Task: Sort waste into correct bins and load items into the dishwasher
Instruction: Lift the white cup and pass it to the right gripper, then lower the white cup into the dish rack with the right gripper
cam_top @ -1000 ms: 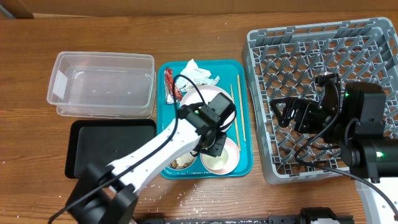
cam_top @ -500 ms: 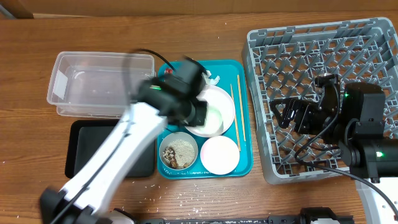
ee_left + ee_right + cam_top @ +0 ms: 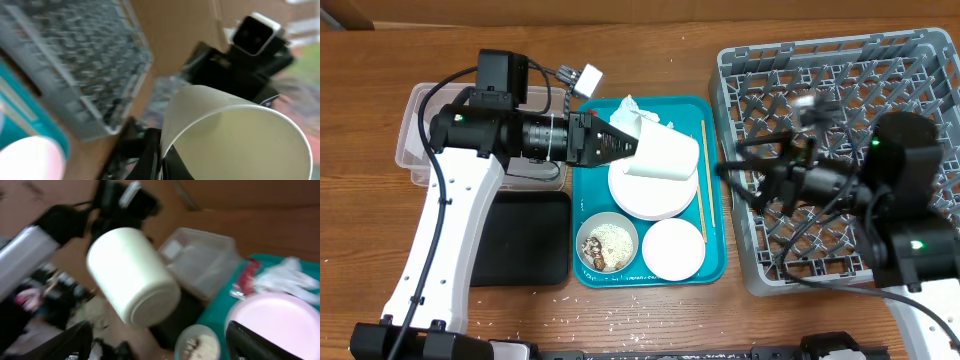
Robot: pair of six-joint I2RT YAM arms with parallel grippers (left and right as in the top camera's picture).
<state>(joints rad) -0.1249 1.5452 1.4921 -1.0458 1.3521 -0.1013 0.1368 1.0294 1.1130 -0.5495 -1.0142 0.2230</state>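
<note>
The white cup [image 3: 666, 150] is hanging in my left gripper, short of the grey dish rack [image 3: 778, 235]. My right gripper should therefore take the cup and put it inside the rack.
My left gripper [image 3: 628, 146] is shut on the rim of the white cup and holds it on its side in the air above the pale plate [image 3: 642, 195]; the cup also shows in the left wrist view [image 3: 235, 135] and the right wrist view [image 3: 132, 277]. On the teal tray [image 3: 715, 262] sit a bowl of rice-like scraps [image 3: 608, 242], the pink bowl [image 3: 673, 248], the chopsticks [image 3: 701, 180] and the white tissue [image 3: 632, 110]. The red wrapper [image 3: 245, 277] shows only in the right wrist view. My right gripper [image 3: 740, 172] is open and empty over the left edge of the grey dish rack [image 3: 840, 80].
The clear tub [image 3: 415, 150] stands left of the teal tray, partly under my left arm. The black tray [image 3: 530, 240] lies in front of it. Small crumbs dot the table's front edge.
My left gripper has lifted the white cup off the front of the teal tray and swung it up over the plate. My right gripper has moved left toward the tray.
</note>
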